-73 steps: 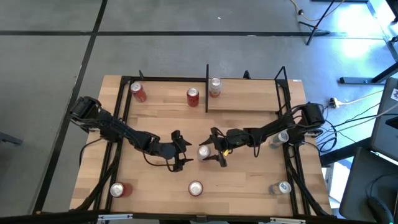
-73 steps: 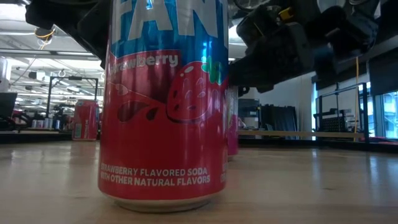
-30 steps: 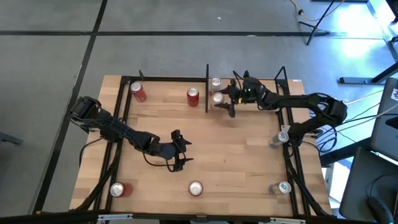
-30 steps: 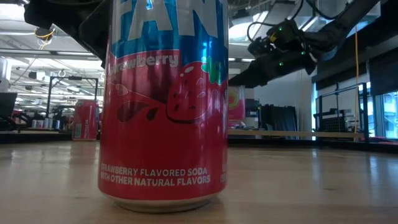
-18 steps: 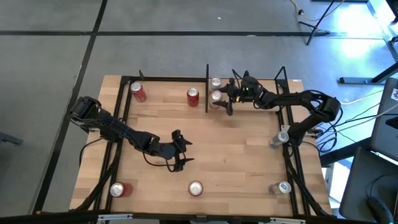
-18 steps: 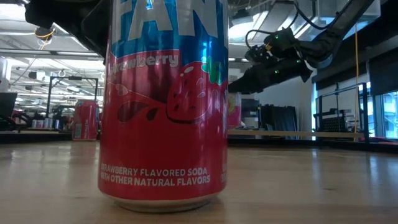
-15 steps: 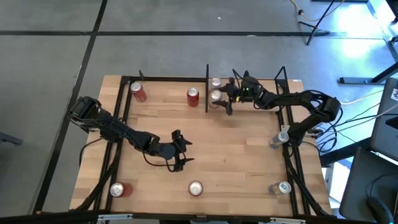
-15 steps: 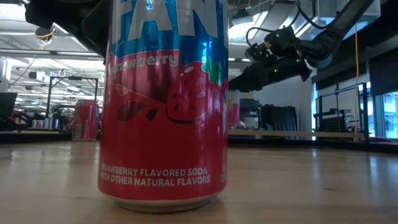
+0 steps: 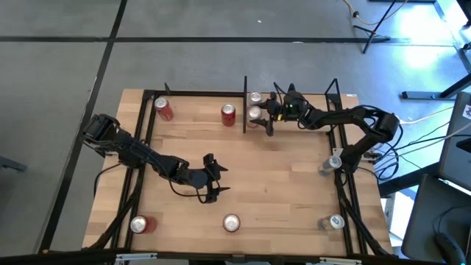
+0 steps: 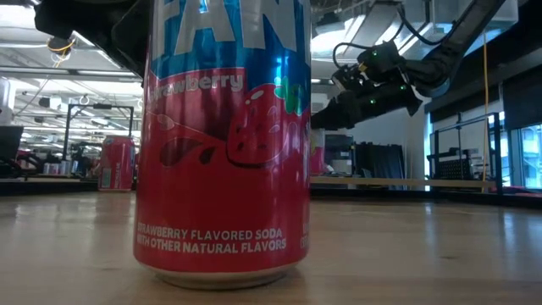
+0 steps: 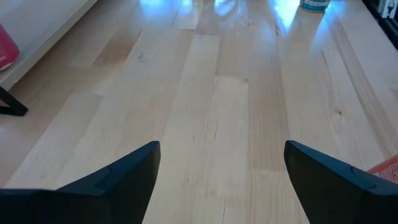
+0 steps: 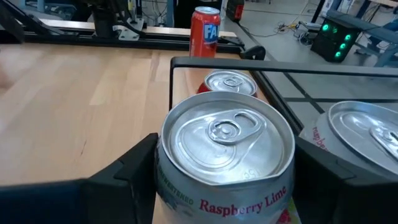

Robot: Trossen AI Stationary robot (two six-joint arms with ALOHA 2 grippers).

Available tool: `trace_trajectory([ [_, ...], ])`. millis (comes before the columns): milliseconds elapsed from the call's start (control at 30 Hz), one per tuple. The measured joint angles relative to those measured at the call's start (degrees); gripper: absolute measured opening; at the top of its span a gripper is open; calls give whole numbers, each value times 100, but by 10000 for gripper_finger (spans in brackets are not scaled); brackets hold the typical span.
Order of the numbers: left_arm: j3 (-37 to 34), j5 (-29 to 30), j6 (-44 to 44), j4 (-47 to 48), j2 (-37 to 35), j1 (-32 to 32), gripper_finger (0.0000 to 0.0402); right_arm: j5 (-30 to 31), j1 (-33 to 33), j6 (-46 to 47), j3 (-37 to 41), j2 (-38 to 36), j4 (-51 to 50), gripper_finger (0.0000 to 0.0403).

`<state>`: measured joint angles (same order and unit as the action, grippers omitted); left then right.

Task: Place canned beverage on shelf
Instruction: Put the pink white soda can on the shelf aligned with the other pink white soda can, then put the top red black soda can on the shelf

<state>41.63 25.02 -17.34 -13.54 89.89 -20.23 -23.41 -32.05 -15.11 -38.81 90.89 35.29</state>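
I should bring the nearest red can (image 9: 228,113) to the table's middle (image 9: 255,163) with my left gripper for a handover, since the dark divider separates it from my right gripper.
My right gripper (image 9: 263,118) is shut on a silver-topped raspberry lime can (image 12: 227,149) over the shelf (image 9: 291,129) at the table's far edge, just right of the dark divider (image 9: 245,103). A second can (image 9: 255,98) stands on the shelf behind it. In the low view only a sliver of the held can (image 10: 316,159) shows beside a big red can, so I cannot tell whether its base rests on the shelf. My left gripper (image 9: 213,179) waits open over the middle of the table, with only bare wood between its fingers (image 11: 124,174). My right gripper pinches the can between its two fingers (image 12: 124,177), one on each opposite side of the wall just below the rim (image 12: 166,186). The fingers reach in almost level from the table's right side. The can stands upright, its top up.
Two red cans (image 9: 228,112) (image 9: 163,109) stand left of the divider. More cans stand along the near edge (image 9: 231,222) (image 9: 140,224) (image 9: 333,221) and at the right (image 9: 330,163). A strawberry soda can (image 10: 224,144) fills the low view.
My right gripper has risen a little and carried the can from the middle of the table to beside the divider, keeping the can upright and its fingers as they were.
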Motion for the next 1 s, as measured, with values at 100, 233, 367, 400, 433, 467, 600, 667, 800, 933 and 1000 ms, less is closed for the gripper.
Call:
trace_trajectory([
  [100,0,0,0,0,0,0,325,4,15,-44,0,1,22,252],
  [233,0,0,0,0,0,0,325,21,15,-52,0,9,52,310],
  [367,0,0,0,0,0,0,325,37,15,-26,2,-27,40,384],
  [400,0,0,0,0,0,0,325,35,15,-27,2,-65,19,380],
  [433,0,0,0,0,0,0,325,34,15,-28,2,-130,-35,372],
  [467,0,0,0,0,0,0,325,34,15,-30,2,-208,-110,362],
  [600,0,0,0,0,0,0,325,133,15,-39,2,-663,-645,325],
  [667,0,0,-1,-1,0,0,325,349,15,-42,2,-991,-1057,314],
  [800,0,0,-1,-2,0,4,325,646,15,-45,2,-1696,-2115,301],
  [933,11,132,0,-20,0,123,325,644,17,-40,2,-2371,-3021,299],
  [1000,71,208,0,-7,0,249,325,595,22,41,4,-2640,-3349,300],
])
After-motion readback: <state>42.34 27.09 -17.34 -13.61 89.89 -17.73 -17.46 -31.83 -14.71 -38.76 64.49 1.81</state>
